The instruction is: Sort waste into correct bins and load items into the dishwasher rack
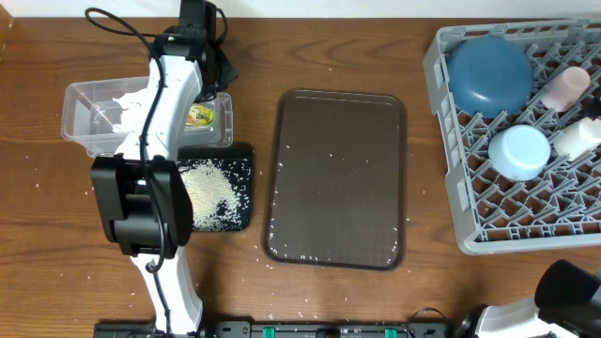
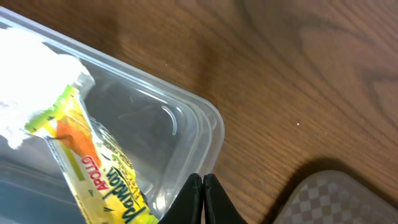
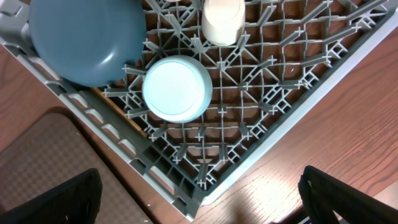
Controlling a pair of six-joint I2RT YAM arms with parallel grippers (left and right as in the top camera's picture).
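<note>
I should use my left gripper to pull the tub toward the tray until both line up, because the clear tub juts past the black bin, away from the serving tray.
The clear tub holds crumpled white tissue and the yellow snack wrapper. In the left wrist view my left gripper is shut on the clear tub's rim, near the tub's corner and beside the wrapper. The black bin holds a heap of rice. The grey rack carries the dark-blue bowl, light-blue bowl, pink cup and white cup. My right gripper hangs open over the rack's near corner.
A dark-brown serving tray lies between the bins and the rack, with a few rice grains on it. More stray grains dot the wooden table around the tray and the black bin. My left arm stretches over the tub.
</note>
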